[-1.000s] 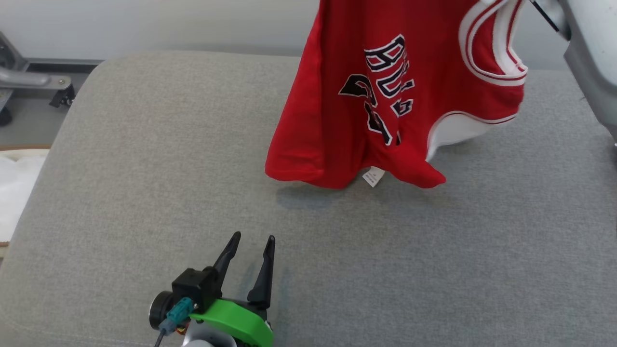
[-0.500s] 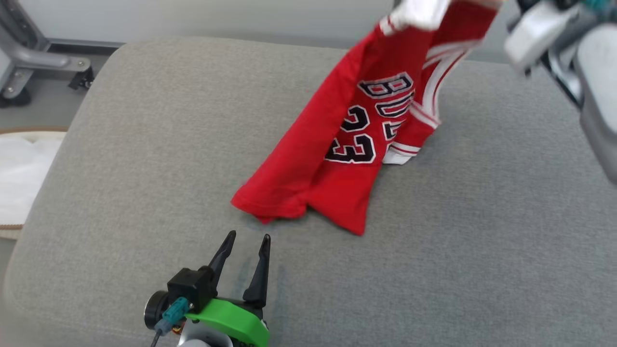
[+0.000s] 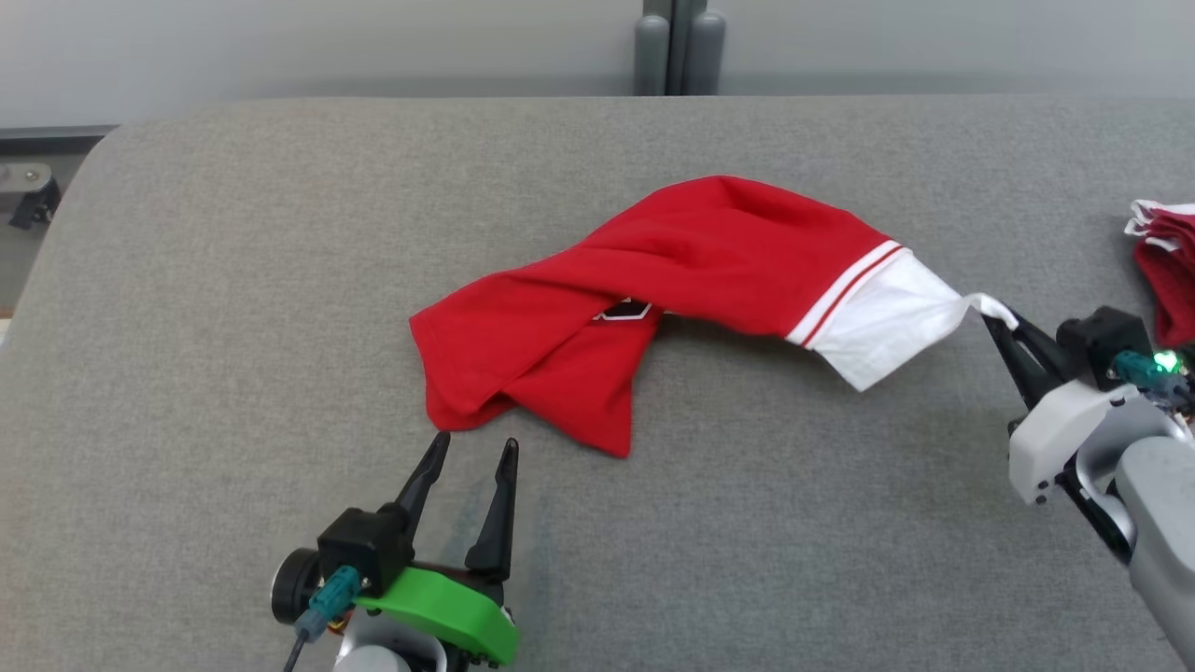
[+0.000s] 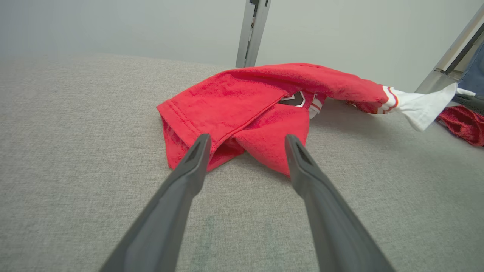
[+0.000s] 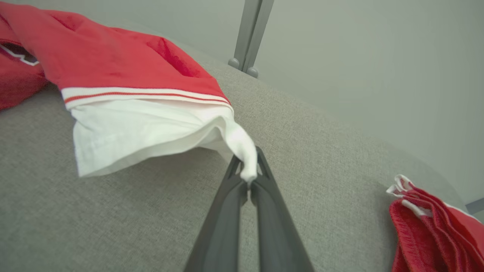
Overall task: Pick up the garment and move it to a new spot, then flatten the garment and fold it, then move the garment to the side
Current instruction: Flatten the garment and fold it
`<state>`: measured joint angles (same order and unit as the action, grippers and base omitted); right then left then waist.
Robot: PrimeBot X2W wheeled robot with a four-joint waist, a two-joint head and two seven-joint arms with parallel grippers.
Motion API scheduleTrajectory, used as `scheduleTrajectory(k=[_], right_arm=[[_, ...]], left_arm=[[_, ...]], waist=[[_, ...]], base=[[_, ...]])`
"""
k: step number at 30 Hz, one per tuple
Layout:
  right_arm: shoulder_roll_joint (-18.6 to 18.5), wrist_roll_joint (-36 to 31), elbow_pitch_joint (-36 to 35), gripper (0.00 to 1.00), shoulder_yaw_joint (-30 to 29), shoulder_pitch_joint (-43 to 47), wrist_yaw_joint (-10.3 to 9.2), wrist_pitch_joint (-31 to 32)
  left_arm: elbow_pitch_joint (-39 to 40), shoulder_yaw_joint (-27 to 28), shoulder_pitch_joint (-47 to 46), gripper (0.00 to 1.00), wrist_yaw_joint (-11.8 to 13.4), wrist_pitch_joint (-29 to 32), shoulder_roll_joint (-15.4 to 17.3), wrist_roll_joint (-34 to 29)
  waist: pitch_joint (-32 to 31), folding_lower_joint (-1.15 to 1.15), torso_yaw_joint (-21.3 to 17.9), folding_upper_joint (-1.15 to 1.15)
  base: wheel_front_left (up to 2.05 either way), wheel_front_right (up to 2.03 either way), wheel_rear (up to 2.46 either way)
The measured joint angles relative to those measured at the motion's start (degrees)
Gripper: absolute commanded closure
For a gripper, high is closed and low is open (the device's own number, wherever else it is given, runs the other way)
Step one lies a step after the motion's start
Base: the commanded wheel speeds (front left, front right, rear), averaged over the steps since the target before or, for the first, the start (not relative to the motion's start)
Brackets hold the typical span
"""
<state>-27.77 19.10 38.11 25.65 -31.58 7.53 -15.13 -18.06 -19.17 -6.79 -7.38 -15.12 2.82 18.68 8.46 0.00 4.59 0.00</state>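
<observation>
My gripper will pull the jersey's hem corner, and the jersey's upper layer (image 3: 521,319) will spread and hide the black number patch (image 3: 625,310), because that layer overlaps the patch.
A red jersey (image 3: 691,252) with white trim lies twisted across the grey cushion (image 3: 280,233), its hem end at the left and its white end stretched to the right. My right gripper (image 3: 999,322) is shut on the tip of the white edge (image 5: 247,166), holding it just above the surface. My left gripper (image 3: 474,450) stands open just short of the jersey's hem corner (image 4: 177,124), touching nothing. A black number patch (image 4: 293,99) peeks out from a fold.
A second folded red garment (image 3: 1167,271) lies at the cushion's right edge, close behind my right wrist. A grey post (image 3: 674,47) stands behind the cushion. The cushion's left edge drops off near a metal frame (image 3: 28,187).
The right gripper has come down and swung right, laying the hanging jersey onto the cushion and stretching it out. The camera has shifted right. My left gripper stays open.
</observation>
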Motion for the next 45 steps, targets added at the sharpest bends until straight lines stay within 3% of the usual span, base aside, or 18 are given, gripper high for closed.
scheduleTrajectory(k=[4,6,7,13,20,24,32,45], right_arm=[[1.5,-0.4,-1.0,1.0,-2.9,4.3,0.0,0.0],[2.5,-0.9,-1.0,0.4,-4.2,6.6,0.0,0.0],[3.0,-1.2,-0.6,0.0,-4.8,7.5,0.0,0.0],[5.5,-3.5,-3.4,0.0,-11.1,10.3,0.0,0.0],[10.7,-7.0,-13.1,0.0,-21.0,15.1,0.0,0.0],[13.7,-8.1,-17.5,0.0,-23.4,16.8,0.0,0.0],[16.6,-9.5,-20.0,0.0,-23.3,16.3,0.0,0.0],[16.8,-10.0,-18.9,0.0,-23.2,15.3,0.0,0.0]], left_arm=[[-0.2,0.1,-0.5,0.0,0.0,0.0,0.0,-0.3],[-0.3,0.2,-0.7,0.0,0.0,0.0,0.0,-0.3],[-0.5,0.1,-0.7,0.0,0.0,0.0,0.0,-0.3],[-1.8,1.1,-0.7,0.0,0.0,0.0,0.0,-0.9],[-2.9,4.4,-0.7,0.0,0.0,0.0,0.0,-1.9],[-3.7,6.1,-0.7,0.0,0.0,0.0,0.0,-2.2],[-8.5,7.4,-6.9,0.0,0.0,0.0,0.0,-3.7],[-12.9,8.3,-9.7,0.0,0.0,0.0,0.0,-4.8]], waist=[[0.3,0.0,-1.4,0.0],[0.4,0.0,-1.9,0.0],[0.4,0.0,-2.1,0.0],[0.3,0.0,-2.9,0.0],[-0.4,0.0,-3.7,0.0],[-0.7,0.0,-4.4,0.0],[2.4,0.0,-5.6,0.0],[5.3,0.0,-7.0,0.0]], base=[[0.0,0.0,0.0],[0.0,0.0,0.0],[0.0,0.0,0.0],[0.0,0.0,0.0],[0.0,0.0,0.0],[0.0,0.0,0.0],[0.0,0.0,0.0],[0.0,0.0,0.0]])
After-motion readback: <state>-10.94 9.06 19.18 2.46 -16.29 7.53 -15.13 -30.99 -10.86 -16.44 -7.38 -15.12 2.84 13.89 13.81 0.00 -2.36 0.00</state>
